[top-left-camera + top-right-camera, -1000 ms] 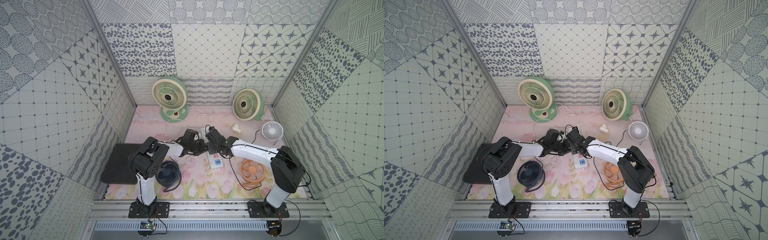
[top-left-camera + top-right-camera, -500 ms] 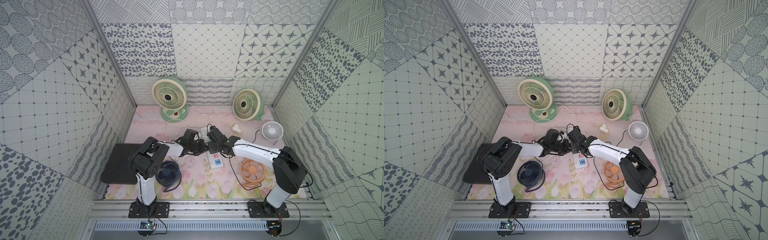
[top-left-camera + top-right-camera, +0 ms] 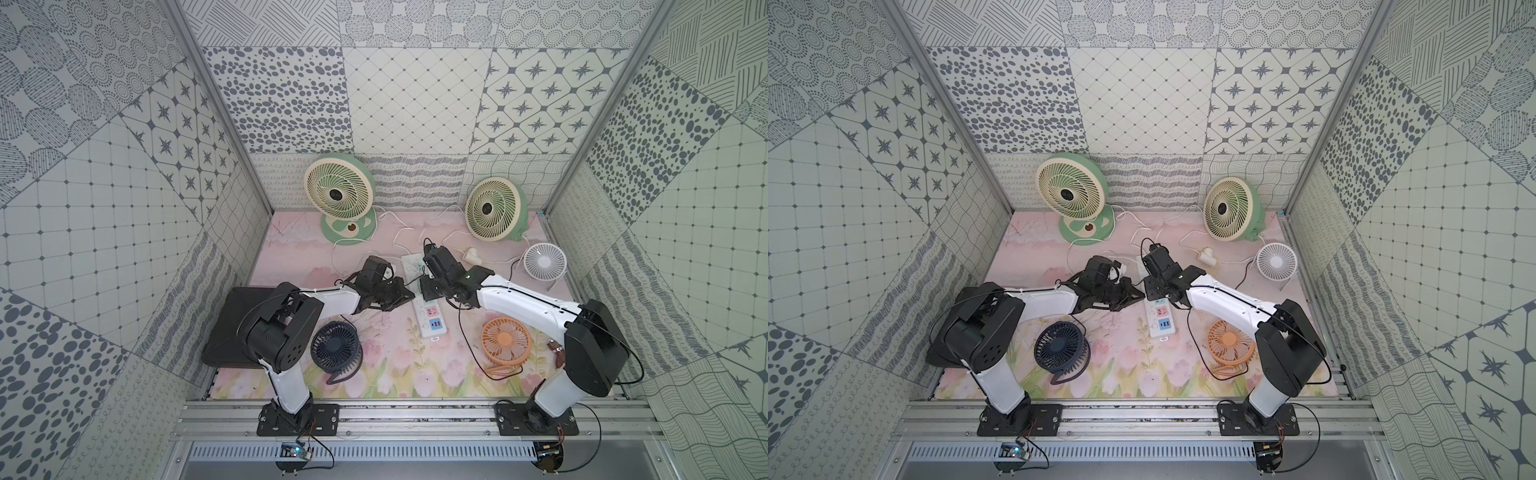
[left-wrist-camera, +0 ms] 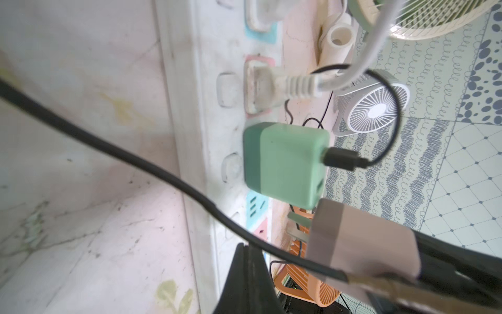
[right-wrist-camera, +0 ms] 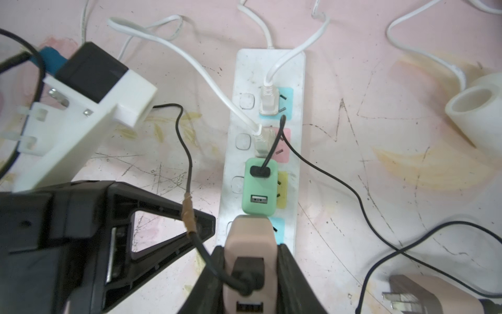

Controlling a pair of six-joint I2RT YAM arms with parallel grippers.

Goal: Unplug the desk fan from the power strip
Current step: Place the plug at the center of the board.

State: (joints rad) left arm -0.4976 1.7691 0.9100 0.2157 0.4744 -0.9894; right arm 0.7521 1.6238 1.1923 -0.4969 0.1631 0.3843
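Note:
My right gripper should keep going toward the open mat (image 3: pixel 382 321) by the dark blue fan and let go there, as the held adapter's pins (image 4: pixel 299 226) are clear of the power strip.
The white power strip (image 3: pixel 428 318) (image 3: pixel 1160 320) (image 5: pixel 297 81) lies mid-mat with pastel sockets. My right gripper (image 5: pixel 251 254) (image 3: pixel 428 286) is shut on a beige USB adapter (image 5: pixel 251 239) (image 4: pixel 358 244). The adapter hangs just off the strip and its bare prongs (image 4: pixel 297 217) show in the left wrist view. A black cable (image 5: pixel 187 168) runs from it across my left gripper (image 5: pixel 209 220) (image 4: pixel 245 258), which is shut with its tip on the strip's edge. A dark blue desk fan (image 3: pixel 334 345) lies front left. I cannot tell which fan the cable feeds.
A green adapter (image 5: pixel 260 187) and two white plugs (image 5: pixel 269 102) stay in the strip. Two green fans (image 3: pixel 340 195) stand at the back. A white fan (image 3: pixel 544 264) and an orange fan (image 3: pixel 505 338) lie right. A black pad (image 3: pixel 235 324) is left. A second beige adapter (image 5: pixel 423 299) lies loose.
The right wrist has shifted very slightly with the beige adapter. The left arm has shifted slightly, its elbow moving left and toward the front.

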